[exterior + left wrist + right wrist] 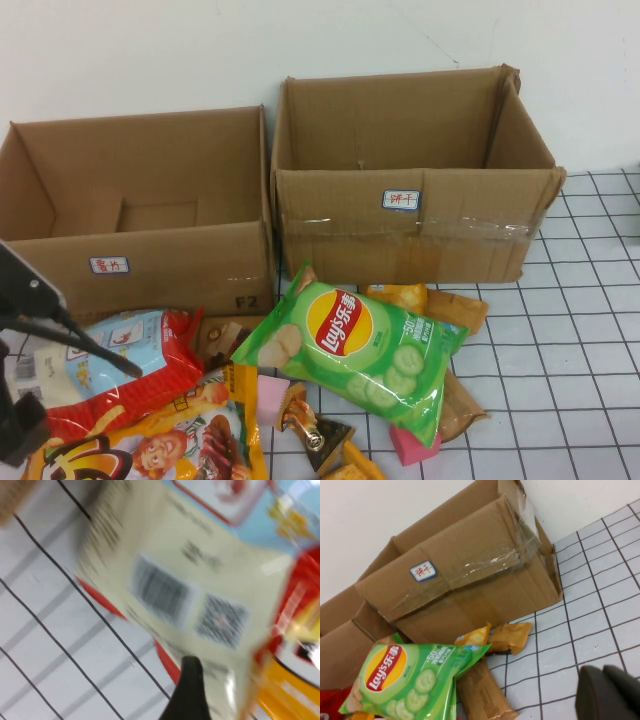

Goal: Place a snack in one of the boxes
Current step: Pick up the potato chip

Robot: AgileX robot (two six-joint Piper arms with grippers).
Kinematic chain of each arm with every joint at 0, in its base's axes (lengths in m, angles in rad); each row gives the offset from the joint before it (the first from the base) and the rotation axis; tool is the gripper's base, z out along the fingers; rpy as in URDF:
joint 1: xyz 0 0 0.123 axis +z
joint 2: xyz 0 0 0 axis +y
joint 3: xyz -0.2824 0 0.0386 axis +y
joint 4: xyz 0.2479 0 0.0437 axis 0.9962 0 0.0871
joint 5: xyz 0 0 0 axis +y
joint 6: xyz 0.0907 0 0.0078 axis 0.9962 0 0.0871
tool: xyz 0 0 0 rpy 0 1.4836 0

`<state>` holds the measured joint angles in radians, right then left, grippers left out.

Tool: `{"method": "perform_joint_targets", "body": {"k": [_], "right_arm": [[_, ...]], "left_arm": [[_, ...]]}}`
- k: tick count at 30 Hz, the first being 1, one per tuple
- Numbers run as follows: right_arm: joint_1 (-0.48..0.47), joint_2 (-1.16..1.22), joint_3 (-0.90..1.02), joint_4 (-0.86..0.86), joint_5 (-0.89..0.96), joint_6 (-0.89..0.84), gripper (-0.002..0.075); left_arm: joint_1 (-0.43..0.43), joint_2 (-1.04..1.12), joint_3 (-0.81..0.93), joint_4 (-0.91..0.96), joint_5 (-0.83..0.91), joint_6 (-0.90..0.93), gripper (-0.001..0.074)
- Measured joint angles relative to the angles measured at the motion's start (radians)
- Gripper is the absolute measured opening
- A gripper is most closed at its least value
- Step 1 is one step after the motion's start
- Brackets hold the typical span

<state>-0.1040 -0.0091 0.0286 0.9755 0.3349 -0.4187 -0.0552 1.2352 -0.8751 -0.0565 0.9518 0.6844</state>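
My gripper will bring the red blue and cream snack bag (125,365) free alone when I lift it, because it lies over the orange bag's edge (110,428).
Two brown cardboard boxes stand at the back: the shorter box (140,255) on the left and the taller taped box (410,225) on the right, also in the right wrist view (470,575). Both are open on top with nothing showing inside. Snacks lie in a pile in front of them. My left gripper (132,370) hangs open just over a red, blue and white snack bag (110,365). The left wrist view shows one finger (191,682) over that bag's barcode side (190,595). My right gripper (610,696) is shut and empty above bare grid table, out of the high view.
A green chips bag (350,350) lies in the middle of the pile, also in the right wrist view (410,680). An orange bag (170,440), brown packets (507,637) and pink packets (410,445) lie around it. The white grid table (560,340) extends to the right.
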Motion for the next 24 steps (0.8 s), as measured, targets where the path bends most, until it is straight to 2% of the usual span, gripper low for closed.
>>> {"method": "perform_joint_targets", "body": {"k": [6, 17, 24], "right_arm": [[0.0, 0.0, 0.0, 0.0, 0.0, 0.0, 0.0001], [0.0, 0.0, 0.0, 0.001, 0.0, -0.002, 0.0001], [0.0, 0.0, 0.0, 0.006, 0.0, -0.02, 0.0001]], "left_arm": [[-0.002, 0.031, 0.002, 0.004, -0.117, 0.01, 0.0545], [-0.002, 0.117, 0.002, 0.062, -0.055, -0.069, 0.0545], [-0.002, 0.152, 0.002, 0.116, -0.093, -0.09, 0.0543]]}}
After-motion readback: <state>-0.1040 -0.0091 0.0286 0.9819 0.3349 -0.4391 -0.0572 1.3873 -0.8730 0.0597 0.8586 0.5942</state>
